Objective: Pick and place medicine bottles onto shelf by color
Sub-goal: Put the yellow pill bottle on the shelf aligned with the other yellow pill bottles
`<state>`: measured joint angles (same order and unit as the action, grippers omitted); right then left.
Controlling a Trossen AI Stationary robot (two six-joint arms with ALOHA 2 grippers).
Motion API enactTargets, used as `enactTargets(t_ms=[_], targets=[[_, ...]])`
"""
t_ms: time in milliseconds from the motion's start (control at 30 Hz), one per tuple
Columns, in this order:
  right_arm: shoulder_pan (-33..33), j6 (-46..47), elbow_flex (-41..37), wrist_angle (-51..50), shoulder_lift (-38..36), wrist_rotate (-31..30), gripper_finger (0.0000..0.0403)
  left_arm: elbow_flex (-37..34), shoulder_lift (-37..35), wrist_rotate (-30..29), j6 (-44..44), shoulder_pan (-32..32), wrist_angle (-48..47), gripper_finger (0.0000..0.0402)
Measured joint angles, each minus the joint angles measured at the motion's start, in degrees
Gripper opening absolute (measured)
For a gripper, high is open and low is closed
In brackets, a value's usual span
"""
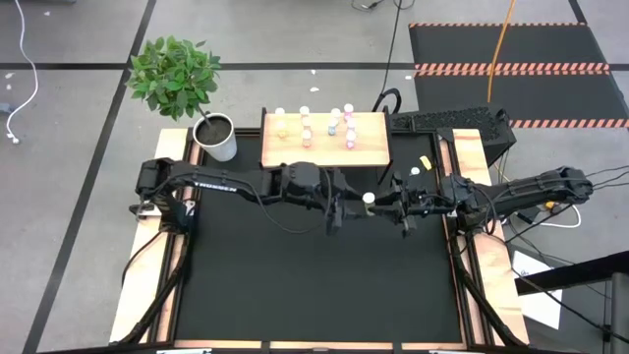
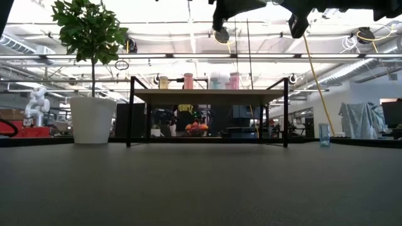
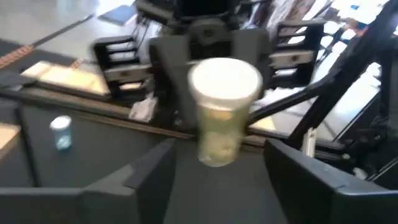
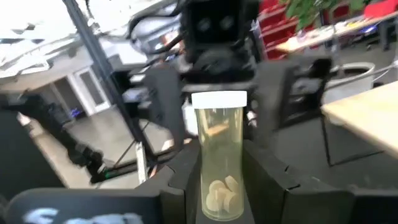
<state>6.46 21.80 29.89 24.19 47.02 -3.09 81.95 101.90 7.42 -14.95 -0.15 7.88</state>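
Note:
The yellow-olive bottle is in my right gripper, far from the shelf's yellow row (image 1: 281, 121), so my left gripper should grab the bottle near the cap (image 1: 369, 198) and bring it to that row.
A yellow-olive medicine bottle (image 4: 217, 168) with a white cap (image 3: 224, 81) stands about upright in the air over the middle of the table, with my right gripper (image 4: 219, 180) shut on it. My left gripper (image 3: 221, 152) faces it from the table's left. It is open, with one finger on either side of the bottle and a gap to each. In the high view the cap (image 1: 369, 198) shows between the two grippers. The shelf (image 1: 324, 138) stands at the far edge on thin dark legs and carries several bottles. A teal bottle (image 3: 61, 132) stands on the table at the far right. My right gripper pinches the bottle's clear body (image 4: 202, 186) between its two fingers, low on the body. The fingers (image 4: 267, 180) come about level from the table's right. The bottle is lifted clear of the table, cap up, with tablets lying in its bottom.
A white plant pot (image 1: 218, 138) with a leafy plant stands left of the shelf. The shelf's top (image 2: 207, 94) is well above the table top. A small yellow item (image 1: 425, 161) lies near the teal bottle. Wooden rails (image 1: 157, 265) run along the table's sides.

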Motion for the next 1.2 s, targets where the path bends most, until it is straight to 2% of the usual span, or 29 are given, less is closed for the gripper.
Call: enactTargets(t_ms=[100, 233, 400, 533, 1033, 1200], targets=[[0.04, -0.18, 0.00, -0.67, 0.00, 0.59, 0.0095, -0.04, -1.66, -0.55, 0.73, 0.80, -2.58, 0.0281], [0.02, -0.20, 0.00, -1.41, 0.05, 0.49, 0.0095, -0.03, -3.61, -0.59, 1.15, 1.59, -0.75, 0.0325], [0.02, -0.44, 0.00, -3.92, 0.07, 0.43, 0.0095, 0.00, -3.20, -0.55, 1.30, 1.69, 2.84, 0.0339], [0.02, -1.05, 0.01, -5.69, 0.07, 0.38, 0.0095, 0.02, -1.68, -0.39, 1.52, 1.25, 2.84, 0.0329], [-0.04, -4.95, 0.00, -5.65, 0.07, -0.06, 0.0096, -0.02, -0.92, 0.02, 6.53, 1.30, 1.95, 0.0245], [-0.04, -5.60, 0.01, -5.64, 0.07, -0.41, 0.0096, -0.07, 0.21, 0.02, 9.52, 1.30, 2.69, 0.0229]])
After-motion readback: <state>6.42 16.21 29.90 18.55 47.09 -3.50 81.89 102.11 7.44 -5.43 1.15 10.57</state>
